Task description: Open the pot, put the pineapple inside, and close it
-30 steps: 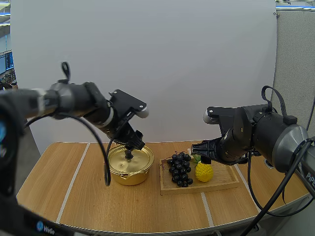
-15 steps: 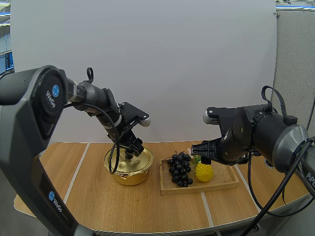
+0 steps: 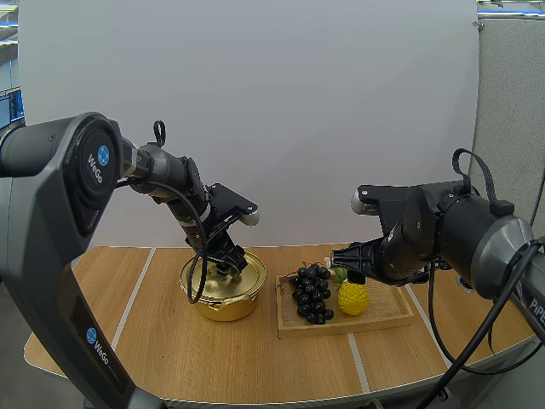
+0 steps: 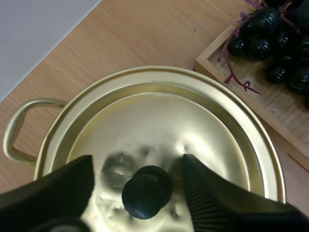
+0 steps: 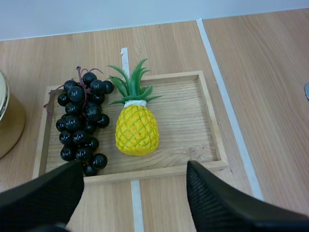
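My gripper will lift the lid (image 3: 245, 283) off freely by its knob and leave the pot standing, because the pot's handle (image 4: 14, 126) loops out from under the lid's rim.
A gold pot (image 3: 223, 294) stands left of centre on the table with its lid (image 4: 169, 121) on. My left gripper (image 3: 228, 266) is down over the lid and open. Its fingers stand either side of the black knob (image 4: 147, 191) without pinching it. A yellow pineapple (image 3: 352, 296) with green leaves lies in a wooden tray (image 3: 387, 313). Well above the tray (image 5: 137, 129) hovers my right gripper (image 3: 354, 271), open with nothing between its fingers.
A bunch of dark grapes (image 3: 312, 292) lies in the left half of the tray (image 5: 195, 121), close to the pot. In the right wrist view the grapes (image 5: 82, 123) sit beside the pineapple. White tape lines (image 3: 126, 313) cross the table.
My left gripper has come down closer to the lid, so its fingers now flank the knob. The right arm and the pineapple have not moved.
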Tool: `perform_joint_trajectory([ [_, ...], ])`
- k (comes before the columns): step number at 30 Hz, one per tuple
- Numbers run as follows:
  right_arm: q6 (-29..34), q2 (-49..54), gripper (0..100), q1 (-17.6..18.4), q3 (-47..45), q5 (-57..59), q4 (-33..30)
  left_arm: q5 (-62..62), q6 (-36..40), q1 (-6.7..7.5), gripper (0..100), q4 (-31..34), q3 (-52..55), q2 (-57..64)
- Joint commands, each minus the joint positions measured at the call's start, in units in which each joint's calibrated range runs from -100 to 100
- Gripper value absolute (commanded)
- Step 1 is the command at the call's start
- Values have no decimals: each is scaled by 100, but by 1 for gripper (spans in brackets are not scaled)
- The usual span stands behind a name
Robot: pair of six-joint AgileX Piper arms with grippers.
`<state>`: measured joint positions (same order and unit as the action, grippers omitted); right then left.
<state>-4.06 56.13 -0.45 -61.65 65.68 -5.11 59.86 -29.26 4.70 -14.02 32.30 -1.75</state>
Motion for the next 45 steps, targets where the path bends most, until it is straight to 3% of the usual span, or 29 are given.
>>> perform_joint_trajectory([
  [1,-45,43,100,-27,58,-95,10,174,32,16,45,4,-46,4],
  [4,-45,43,100,-27,58,-95,10,290,32,16,13,4,-46,20],
  [6,-45,43,100,-27,58,-95,10,400,45,16,0,4,-46,60],
  [19,-45,43,100,-27,58,-95,10,1373,383,16,0,110,-858,1552],
  [30,-45,43,100,-27,58,-95,10,1506,1200,16,0,1025,-3068,2920],
  [38,-45,43,100,-27,58,-206,10,1811,1649,16,0,1130,-4847,2972],
  [45,-45,43,100,-27,58,-510,10,1549,1650,16,0,1220,-5633,2972],
])
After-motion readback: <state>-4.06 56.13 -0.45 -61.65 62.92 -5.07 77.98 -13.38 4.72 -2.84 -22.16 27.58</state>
